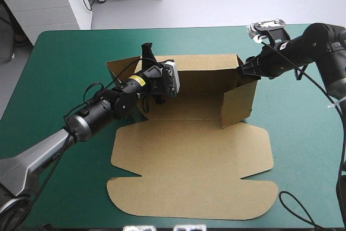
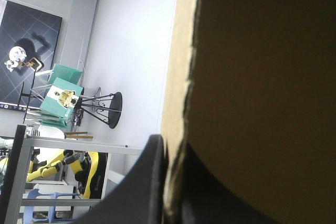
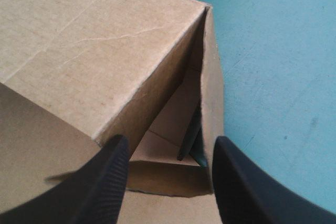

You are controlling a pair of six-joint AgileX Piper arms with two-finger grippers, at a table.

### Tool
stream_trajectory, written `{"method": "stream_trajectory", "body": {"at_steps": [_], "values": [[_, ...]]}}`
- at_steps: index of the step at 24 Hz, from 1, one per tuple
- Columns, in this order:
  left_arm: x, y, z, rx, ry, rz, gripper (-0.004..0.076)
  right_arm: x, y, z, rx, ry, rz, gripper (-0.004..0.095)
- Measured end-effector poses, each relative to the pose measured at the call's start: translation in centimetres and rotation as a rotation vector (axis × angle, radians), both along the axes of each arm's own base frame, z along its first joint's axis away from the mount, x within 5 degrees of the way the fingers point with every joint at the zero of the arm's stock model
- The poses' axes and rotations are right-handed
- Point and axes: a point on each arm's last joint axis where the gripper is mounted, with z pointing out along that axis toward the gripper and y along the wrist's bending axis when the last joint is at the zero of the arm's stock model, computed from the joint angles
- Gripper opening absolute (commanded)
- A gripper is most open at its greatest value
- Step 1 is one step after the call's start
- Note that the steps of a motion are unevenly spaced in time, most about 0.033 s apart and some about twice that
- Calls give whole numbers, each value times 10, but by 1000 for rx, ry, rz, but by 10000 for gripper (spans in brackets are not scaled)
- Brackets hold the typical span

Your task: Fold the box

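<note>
An unbroken crease [image 1: 184, 120] still joins the lid [image 1: 190, 155] to the box. The lid should come along with the whole box when I lift the end of the box.
The brown box [image 1: 189, 155] lies mid-table with its lid flat toward the front. Its back wall [image 1: 205, 68] and right side wall [image 1: 238, 104] stand raised, and a left flap [image 1: 120, 67] angles outward. My left gripper [image 1: 147, 51] is at the back left corner. In the left wrist view it [image 2: 170, 192] is shut on the upright board edge [image 2: 262, 77]. My right gripper [image 1: 246, 70] sits at the back right corner. In the right wrist view it [image 3: 170, 182] is open, its fingers astride the corner seam of the box [image 3: 94, 51].
The teal-green cover [image 1: 65, 79] shows bare on all sides of the box. The lid's front edge [image 1: 189, 215] reaches close to the table's front edge. The left arm stretches diagonally over the table's left half.
</note>
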Motion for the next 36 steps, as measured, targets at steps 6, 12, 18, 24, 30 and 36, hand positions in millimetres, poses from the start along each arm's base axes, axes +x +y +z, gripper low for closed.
{"method": "stream_trajectory", "body": {"at_steps": [6,12,18,24,30,36], "values": [[0,0,-1,8,9,-4,-8,-4,0,-29,-4,105,-11,396],[0,0,-1,9,5,-5,-8,-12,-2,-28,-15,99,-1,43],[0,0,-1,9,5,-4,-8,-20,-5,-19,-34,65,-3,-18],[0,0,-1,9,5,-4,-8,-22,-5,-17,-44,54,5,-18],[0,0,-1,9,5,-4,-8,-22,-5,-14,-45,38,18,-18],[-2,1,0,18,5,-10,-8,-24,-5,27,-17,-127,8,-18]]}}
